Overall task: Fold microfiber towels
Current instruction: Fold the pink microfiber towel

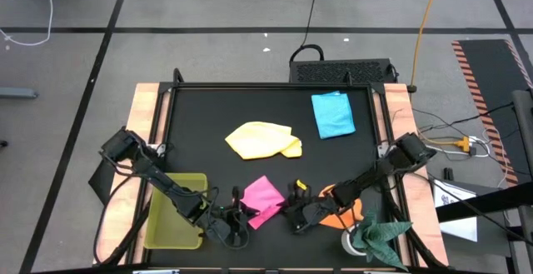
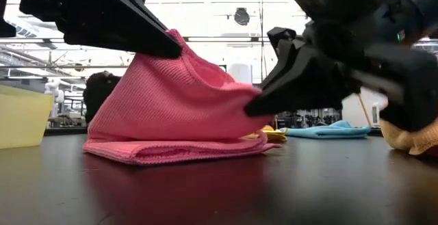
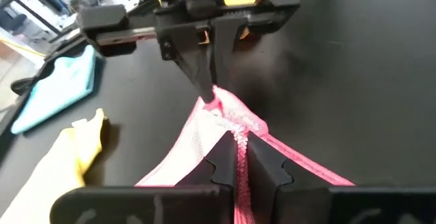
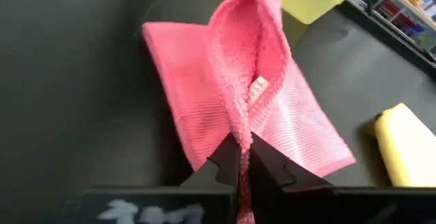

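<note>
The pink towel is lying crooked with its raised edge slack [image 2: 215, 73], so the robot's grippers should bring that edge toward the yellow towel [image 1: 263, 141], level and tight, until the pink towel lies square.
The pink towel [image 1: 265, 196] lies near the table's front edge, its lower layer flat on the table and its upper layer raised like a tent [image 2: 171, 95]. My left gripper [image 1: 242, 216] is shut on the raised layer at the left and high up [image 2: 176, 46]. My right gripper [image 1: 293, 209] is shut on it at the right and lower down [image 2: 254, 104]. The yellow towel [image 1: 262, 139] lies crumpled at mid-table. The light blue towel [image 1: 333, 114] lies flat at the far right. The orange towel [image 1: 340, 218] lies partly under my right arm. My left gripper pinches a raised edge of the pink towel [image 3: 240, 141] between its two fingers, slanting down from the table's left. That end is the cloth's highest point [image 2: 181, 48], lifted clear; the cloth slopes down from it to the layer on the table [image 2: 164, 150]. My right gripper pinches the pink towel's raised edge [image 4: 240, 134] between its two fingers, slanting in from the table's right. Here the edge is doubled over, a small label [image 4: 259, 86] showing inside the fold. This end [image 2: 248, 102] sits lower than the other, above the table.
A translucent yellow-green tray [image 1: 175, 211] stands at the front left beside my left arm. A dark green plant stands at the front right in a white pot. The table has wooden side rails [image 1: 146, 124].
</note>
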You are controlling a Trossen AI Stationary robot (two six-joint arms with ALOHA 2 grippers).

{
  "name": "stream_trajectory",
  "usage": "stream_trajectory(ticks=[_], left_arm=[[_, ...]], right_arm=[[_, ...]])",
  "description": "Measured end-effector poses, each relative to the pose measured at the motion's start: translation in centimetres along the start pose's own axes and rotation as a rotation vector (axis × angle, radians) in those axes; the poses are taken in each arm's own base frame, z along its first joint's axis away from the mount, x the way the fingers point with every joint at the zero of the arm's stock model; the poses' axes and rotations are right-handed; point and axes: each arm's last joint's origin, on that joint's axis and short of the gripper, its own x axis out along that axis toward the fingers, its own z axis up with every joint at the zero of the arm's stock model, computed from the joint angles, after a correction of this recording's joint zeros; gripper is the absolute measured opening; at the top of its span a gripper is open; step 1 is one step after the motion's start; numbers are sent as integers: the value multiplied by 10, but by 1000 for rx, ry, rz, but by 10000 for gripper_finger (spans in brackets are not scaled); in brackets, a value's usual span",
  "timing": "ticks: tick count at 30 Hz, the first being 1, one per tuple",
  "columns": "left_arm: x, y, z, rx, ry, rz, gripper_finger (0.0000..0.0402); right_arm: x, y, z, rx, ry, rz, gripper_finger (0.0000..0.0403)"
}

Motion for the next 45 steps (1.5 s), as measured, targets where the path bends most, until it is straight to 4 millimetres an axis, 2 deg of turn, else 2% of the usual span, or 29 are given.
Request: stream_trajectory(ticks=[5, 10, 14, 17, 24, 30, 34, 36, 39, 45], left_arm=[[2, 2, 0, 36, 2, 8, 30], [6, 8, 0, 26, 8, 22, 30], [4, 11, 5, 29, -20, 22, 30], [-4, 16, 13, 19, -49, 23, 30], [-17, 42, 17, 46, 21, 127, 30], [-1, 68, 7, 52, 117, 194, 13], [8, 83, 1, 41, 155, 228, 10], [12, 89, 1, 39, 146, 226, 13], [17, 96, 2, 37, 128, 150, 8], [24, 107, -1, 19, 130, 92, 13]], right_arm=[[-18, -5, 11, 89, 13, -58, 4], [-36, 6, 26, 166, -41, -10, 3], [-44, 15, 45, 187, -99, 20, 2], [-44, 13, 53, 196, -110, 7, 2], [-28, -16, 38, 153, 37, -184, 1], [-16, -46, 24, 114, 148, -346, 1], [-10, -61, 20, 120, 177, -385, 1], [-9, -63, 18, 135, 187, -390, 1], [-13, -55, 17, 152, 198, -371, 1], [-37, -37, 30, 240, 141, -317, 0]])
